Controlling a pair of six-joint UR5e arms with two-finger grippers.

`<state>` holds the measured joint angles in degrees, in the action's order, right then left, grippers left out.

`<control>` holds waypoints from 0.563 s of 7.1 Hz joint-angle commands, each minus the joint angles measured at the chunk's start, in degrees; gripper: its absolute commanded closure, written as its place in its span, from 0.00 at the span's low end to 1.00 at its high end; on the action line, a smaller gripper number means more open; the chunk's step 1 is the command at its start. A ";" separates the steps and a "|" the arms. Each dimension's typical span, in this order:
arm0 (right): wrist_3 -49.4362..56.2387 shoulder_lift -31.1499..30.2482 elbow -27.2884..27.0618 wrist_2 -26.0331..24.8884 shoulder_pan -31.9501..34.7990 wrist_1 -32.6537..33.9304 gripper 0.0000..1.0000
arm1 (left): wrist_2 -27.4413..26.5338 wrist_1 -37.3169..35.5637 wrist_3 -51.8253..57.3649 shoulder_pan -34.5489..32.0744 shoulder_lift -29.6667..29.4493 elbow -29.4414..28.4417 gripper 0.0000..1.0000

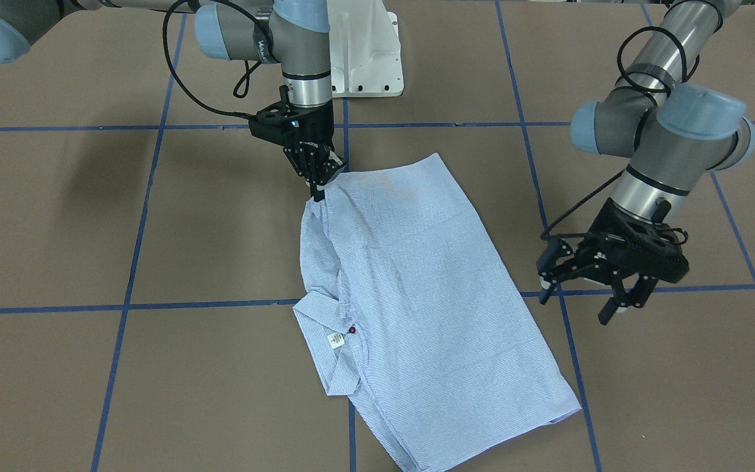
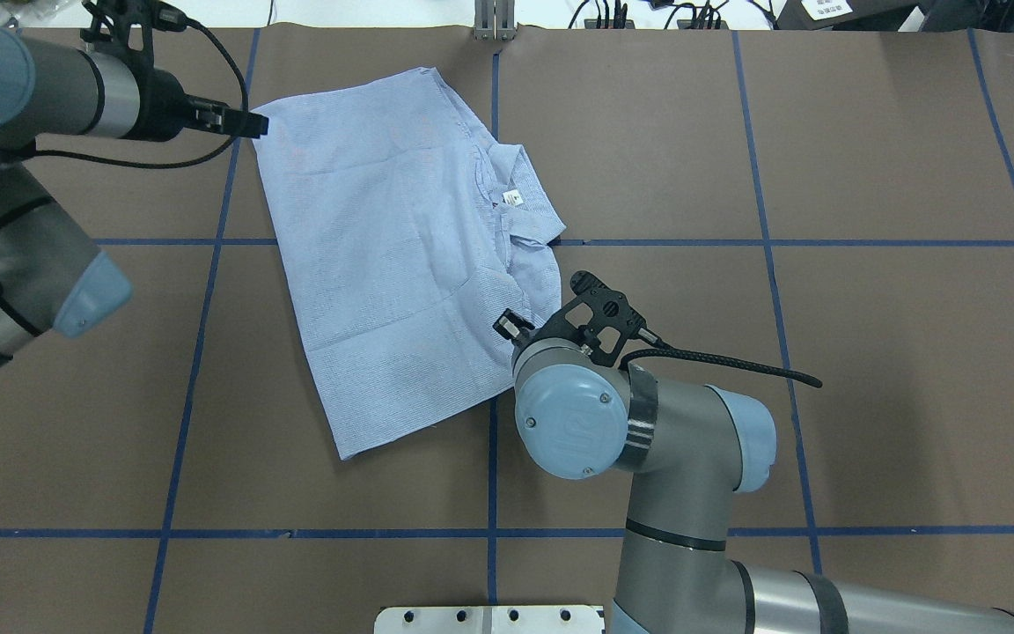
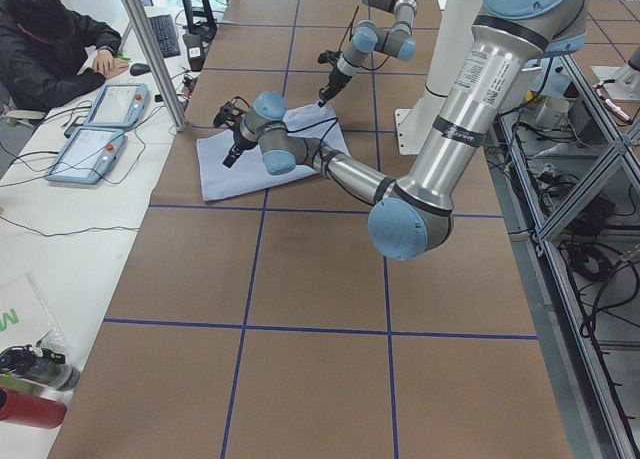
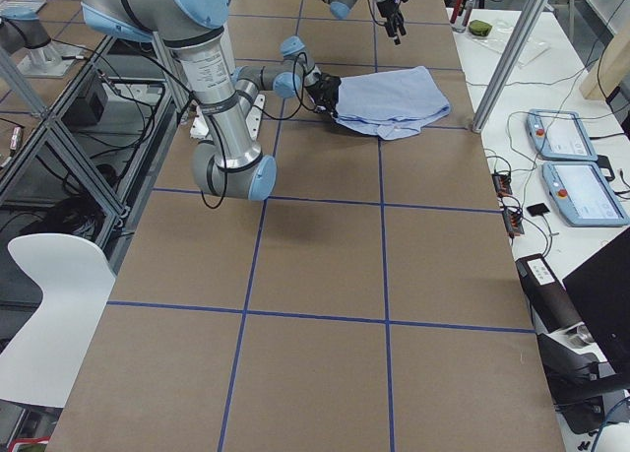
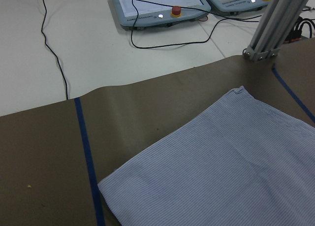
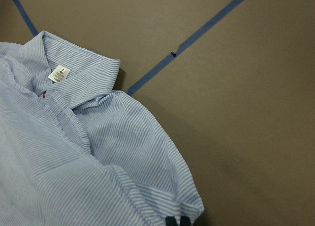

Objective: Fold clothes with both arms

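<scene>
The robot's right gripper has hold of one corner of the shirt's base-side edge (image 1: 323, 206), while its other corner (image 1: 434, 158) lies free. The left gripper should keep heading to that free corner until it closes there.
The blue-and-white striped shirt (image 1: 417, 282) lies folded into a rough rectangle on the brown table, with its collar, white tag (image 1: 335, 339) and a red button (image 1: 351, 330) on top. My right gripper (image 1: 318, 189) is shut on the shirt's edge at the corner nearest the robot base. Its fingertips (image 6: 174, 221) pinch the cloth in the right wrist view. My left gripper (image 1: 577, 298) is open and empty, raised beside the shirt's far side. In the overhead view it (image 2: 252, 125) sits by the shirt's far left corner (image 2: 265, 110). The left wrist view shows the shirt (image 5: 231, 162) but no fingers.
The white pedestal base (image 1: 364, 52) stands behind the shirt. Blue tape lines (image 2: 489, 528) grid the table. The table's far edge (image 2: 340, 26) is close to the shirt. Beyond it are an aluminium post (image 3: 150, 49), teach pendants (image 5: 157, 4) and a seated operator (image 3: 50, 39).
</scene>
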<state>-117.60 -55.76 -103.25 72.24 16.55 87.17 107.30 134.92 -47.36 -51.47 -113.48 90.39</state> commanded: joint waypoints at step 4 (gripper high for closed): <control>-0.26 -5.06 -9.59 -2.36 -3.28 3.18 1.00 | -19.77 0.17 -32.66 31.10 18.09 25.88 0.00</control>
<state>-117.77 -59.62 -111.32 70.53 13.93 90.10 96.21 135.08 -73.06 -29.20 -99.27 112.89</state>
